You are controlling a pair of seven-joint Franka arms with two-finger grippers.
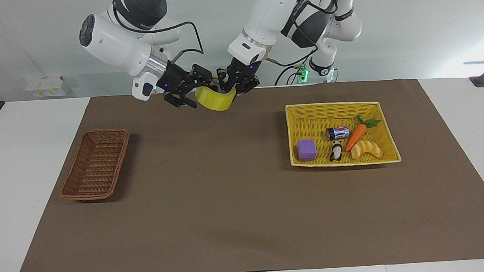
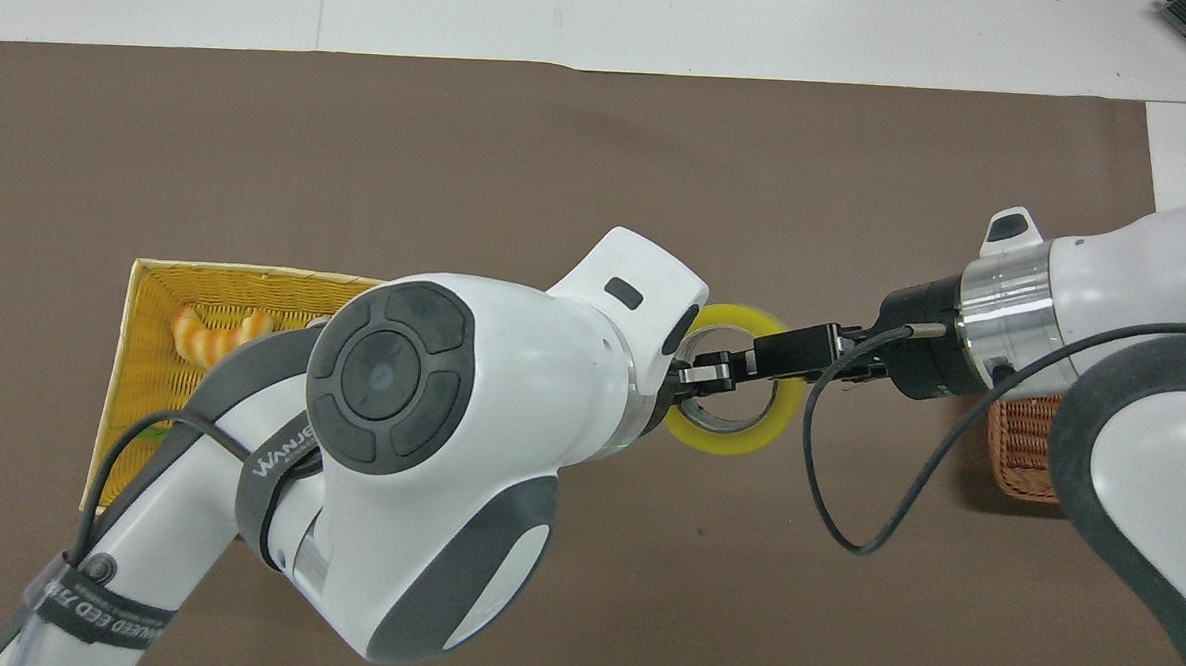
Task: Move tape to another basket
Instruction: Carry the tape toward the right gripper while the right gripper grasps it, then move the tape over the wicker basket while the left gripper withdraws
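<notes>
My left gripper is holding the tape far from the brown wicker basket (image 1: 96, 165). My right gripper should therefore take hold of the tape's rim (image 2: 784, 403) before my left gripper opens and moves away.
The yellow tape (image 1: 214, 102) hangs in the air over the mat at the robots' edge, near the table's middle. My left gripper (image 1: 232, 86) is shut on its wall, with one finger inside the ring. My right gripper (image 1: 195, 90) is open, and its fingers straddle the tape's rim on the side toward the right arm's end. From above, the tape (image 2: 736, 445) shows as a ring, with the left gripper (image 2: 696, 376) and the right gripper (image 2: 767, 361) meeting over it. The brown wicker basket (image 1: 95, 164) stands empty at the right arm's end and is partly hidden in the overhead view (image 2: 1023, 452).
A yellow woven tray (image 1: 332, 105) at the left arm's end holds a purple block (image 1: 306, 149), a small can (image 1: 337, 132), a carrot (image 1: 357, 135), a croissant (image 1: 366, 149) and a panda figure (image 1: 336, 151). Bare brown mat lies between tray and basket.
</notes>
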